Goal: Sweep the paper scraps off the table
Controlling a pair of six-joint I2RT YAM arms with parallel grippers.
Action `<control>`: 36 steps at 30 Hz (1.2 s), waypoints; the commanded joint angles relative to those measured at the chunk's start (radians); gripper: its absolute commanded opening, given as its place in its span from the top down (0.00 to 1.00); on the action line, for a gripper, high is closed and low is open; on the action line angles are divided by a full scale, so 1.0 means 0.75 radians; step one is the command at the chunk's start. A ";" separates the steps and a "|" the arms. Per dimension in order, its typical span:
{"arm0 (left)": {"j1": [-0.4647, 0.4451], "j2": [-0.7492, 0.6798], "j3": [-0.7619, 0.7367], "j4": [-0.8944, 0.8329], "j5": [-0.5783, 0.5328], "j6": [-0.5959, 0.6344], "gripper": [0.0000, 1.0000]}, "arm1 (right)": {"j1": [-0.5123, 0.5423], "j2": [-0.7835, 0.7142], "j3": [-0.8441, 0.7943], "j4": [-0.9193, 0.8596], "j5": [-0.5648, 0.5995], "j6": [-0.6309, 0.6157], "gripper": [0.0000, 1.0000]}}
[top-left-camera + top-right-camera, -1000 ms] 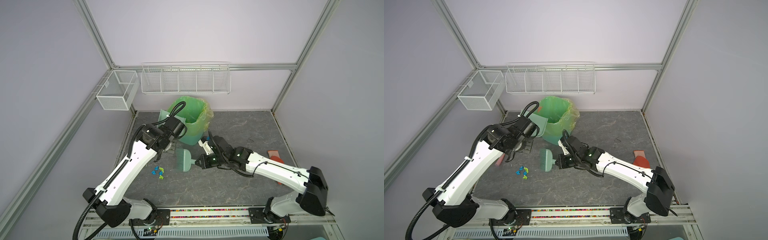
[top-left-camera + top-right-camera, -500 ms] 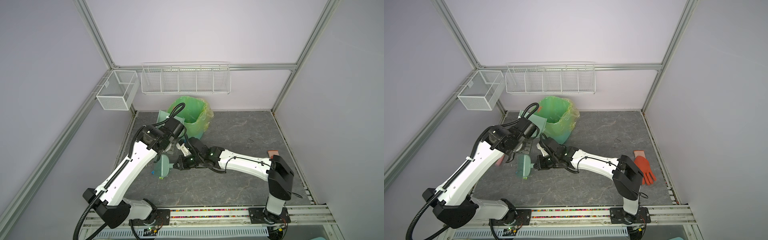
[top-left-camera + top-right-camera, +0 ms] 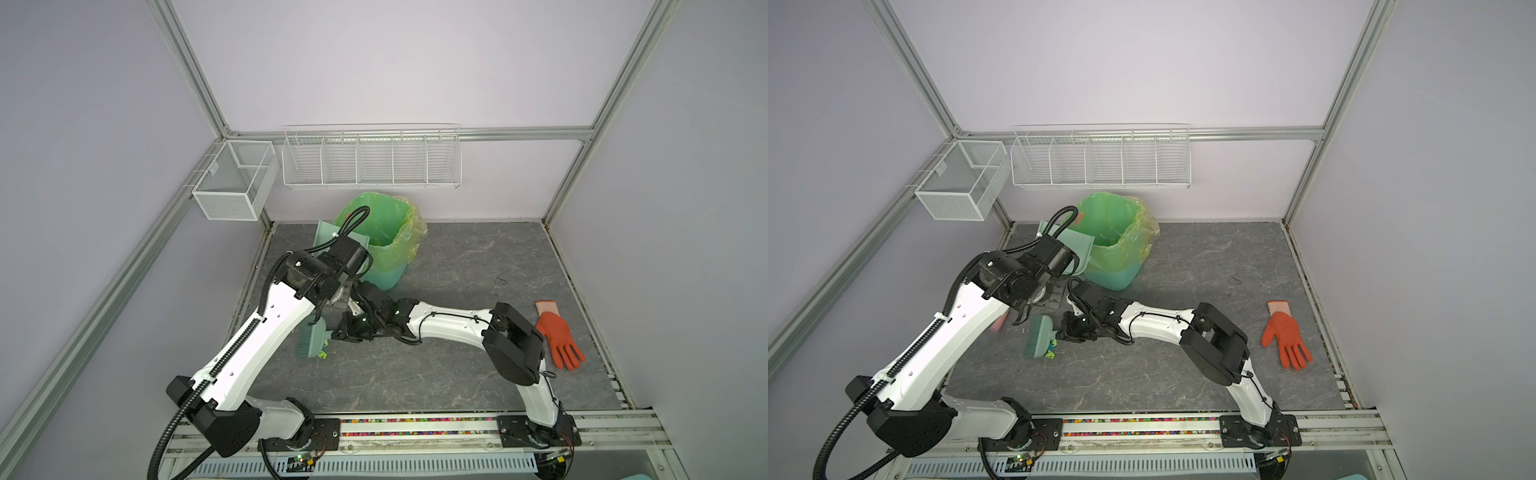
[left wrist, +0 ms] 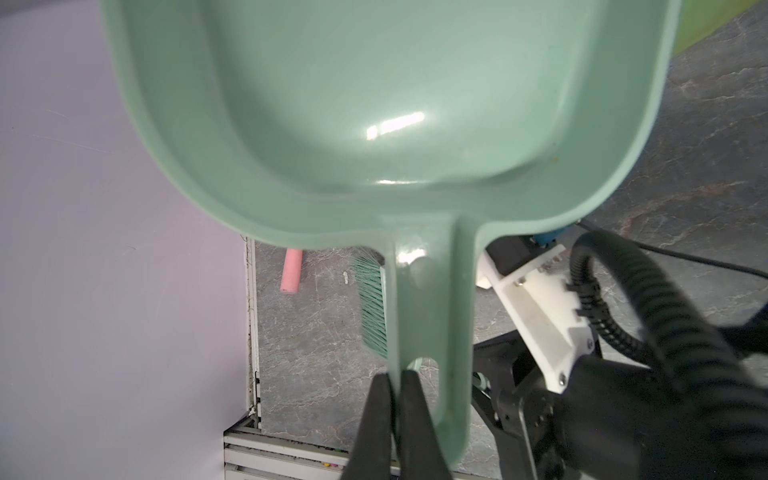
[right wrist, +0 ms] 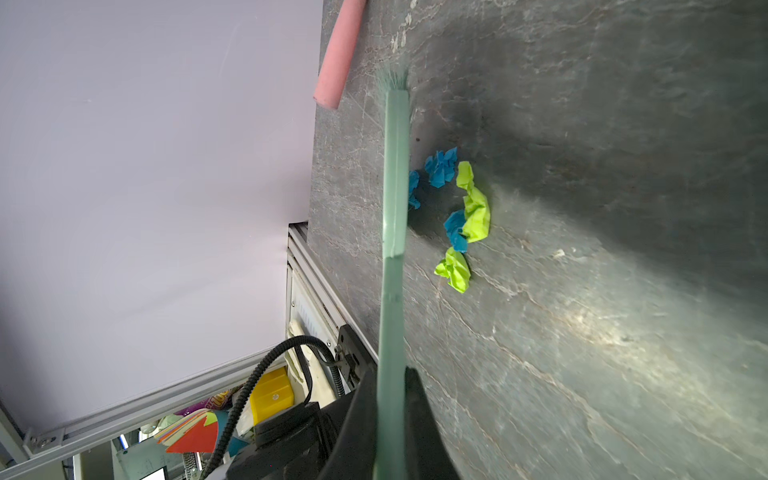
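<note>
The robot's right gripper should first sweep the paper scraps (image 3: 322,354) toward the table's open middle (image 3: 416,356), because they lie near the wall and leave little room behind them for the dustpan.
The paper scraps (image 5: 461,208), blue and lime bits, lie bunched on the table (image 5: 582,249) right beside the head of a green brush (image 5: 392,208). Both top views show the scraps (image 3: 1051,348) (image 3: 322,354) at the right edge of the brush (image 3: 1040,336) (image 3: 312,340). My right gripper (image 5: 390,374) is shut on the brush handle. My left gripper (image 4: 397,382) is shut on the handle of a mint-green dustpan (image 4: 395,104). It holds the dustpan (image 3: 328,235) raised beside the bin, apart from the scraps.
A green bin with a bag (image 3: 384,237) stands at the back of the table (image 3: 457,270). An orange glove (image 3: 557,338) lies at the right. A pink tube (image 5: 338,54) lies near the left rail. Wire baskets (image 3: 237,183) (image 3: 370,158) hang on the walls.
My right arm carried the brush leftward past the scraps, which now sit on its right side. The left arm and dustpan stayed nearly still.
</note>
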 commanded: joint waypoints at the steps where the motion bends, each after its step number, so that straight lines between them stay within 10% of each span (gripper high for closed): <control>1: 0.005 -0.001 0.001 -0.011 0.013 -0.006 1.00 | -0.006 0.014 0.019 0.067 -0.050 0.074 0.93; 19: 0.006 -0.016 -0.015 -0.007 0.048 0.001 1.00 | -0.175 -0.506 -0.536 -0.264 0.166 -0.115 0.93; 36: 0.012 -0.053 -0.036 -0.052 0.006 -0.042 1.00 | -0.092 -0.439 -0.254 -0.104 0.036 -0.271 0.93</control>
